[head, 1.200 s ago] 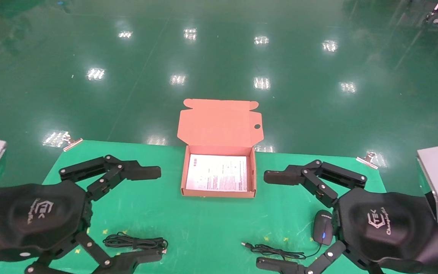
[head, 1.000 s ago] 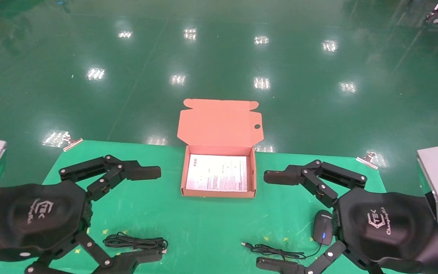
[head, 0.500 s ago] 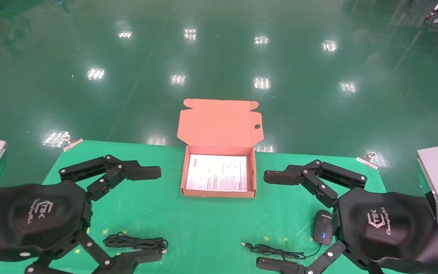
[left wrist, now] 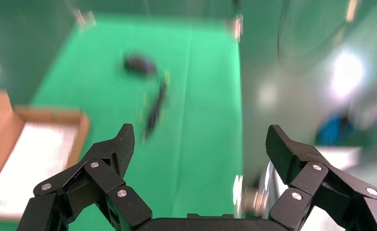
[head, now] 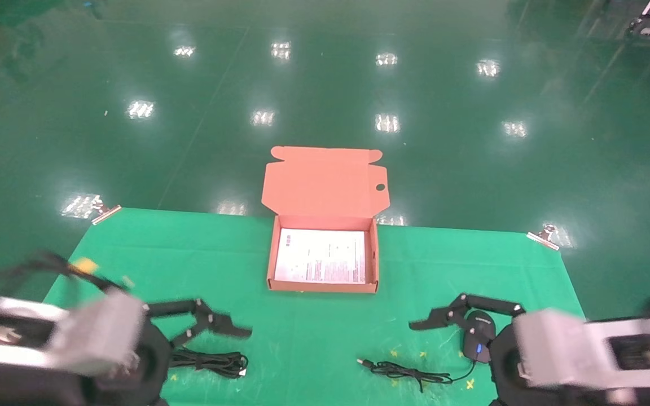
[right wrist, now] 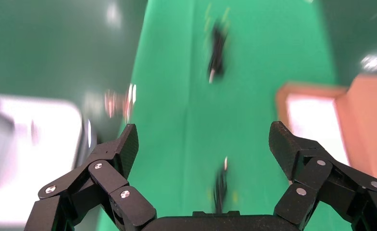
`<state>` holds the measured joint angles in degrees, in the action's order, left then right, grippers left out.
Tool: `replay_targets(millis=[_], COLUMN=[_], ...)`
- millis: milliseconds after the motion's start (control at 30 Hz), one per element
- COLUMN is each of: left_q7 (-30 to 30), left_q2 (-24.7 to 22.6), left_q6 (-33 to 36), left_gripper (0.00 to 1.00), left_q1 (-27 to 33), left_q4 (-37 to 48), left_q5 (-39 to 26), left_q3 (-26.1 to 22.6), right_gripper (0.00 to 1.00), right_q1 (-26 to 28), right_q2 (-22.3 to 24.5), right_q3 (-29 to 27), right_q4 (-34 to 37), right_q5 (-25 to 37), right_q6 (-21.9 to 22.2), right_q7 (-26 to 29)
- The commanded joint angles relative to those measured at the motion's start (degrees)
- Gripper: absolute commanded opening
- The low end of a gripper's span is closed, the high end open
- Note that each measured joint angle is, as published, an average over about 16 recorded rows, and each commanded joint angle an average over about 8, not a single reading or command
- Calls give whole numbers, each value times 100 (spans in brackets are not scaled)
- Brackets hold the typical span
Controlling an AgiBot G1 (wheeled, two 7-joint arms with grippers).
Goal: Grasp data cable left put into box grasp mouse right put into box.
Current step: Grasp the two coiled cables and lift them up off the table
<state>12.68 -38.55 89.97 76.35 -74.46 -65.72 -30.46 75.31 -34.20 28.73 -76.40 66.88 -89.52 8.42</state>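
Observation:
My left gripper's open fingers still point across the table, not down at the data cable (head: 218, 363), which lies free on the mat. I should turn them down and lower them until they are on both sides of the bundle's middle (head: 198, 361), then close them.
The orange-brown box (head: 323, 286) stands open at the table's far middle, lid flap (head: 325, 183) raised. The looped black data cable (head: 209, 361) lies at the near left. The black mouse (head: 478, 332) lies at the near right, its thin cord (head: 409, 372) trailing left. My left gripper (left wrist: 201, 139) is open and empty, high over the data cable, one finger (head: 212, 324) showing just beyond it. My right gripper (right wrist: 203, 139) is open and empty, one finger (head: 460, 310) right by the mouse. The right wrist view shows the mouse cord (right wrist: 220, 183) between its fingers and the data cable (right wrist: 218, 48) farther off.
A printed white sheet (head: 320, 264) lies in the box. Metal clips (head: 105, 213) (head: 545, 237) hold the green mat at its far corners. Shiny green floor lies beyond the table's far edge. The left wrist view shows the mouse (left wrist: 138, 63) across the mat.
Both arms have swung down and back toward the near edge, wrists rolled over so the silver housings are on top. Cable, mouse and box have not moved.

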Motion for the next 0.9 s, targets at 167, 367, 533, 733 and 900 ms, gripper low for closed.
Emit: replay_targets(millis=[167,367,533,733,900], left_q7=[-2,96,347,643,605], left_q2=[-390,-905,-1301,-1631,-1875], left_q6=[30,-193,-548,-989,-1290], left_gripper=[100,100,100,100,100], left_q1=[841,1188,1159,1009,931], left_q4=[-51,247,694,1497,2274], left_q5=[-1436,-2694,-3519,-3985,-4073], left_q3=[-1051,-1786,-2109,-2250,-2267], right_gripper=[100,100,100,100,100], right_q1=[1010,1510,1405,1000,685], right_q2=[-297,-622,-853,-1088,-1268], right_q3=[1242,2242,2529,2702,2758], right_q4=[-39,12,14,104,385], right_q5=[1505,2491,3216,3879,4101], right_q6=[-135,60,560,1248,1679], right_q7=[-289,-277,-149,134,379])
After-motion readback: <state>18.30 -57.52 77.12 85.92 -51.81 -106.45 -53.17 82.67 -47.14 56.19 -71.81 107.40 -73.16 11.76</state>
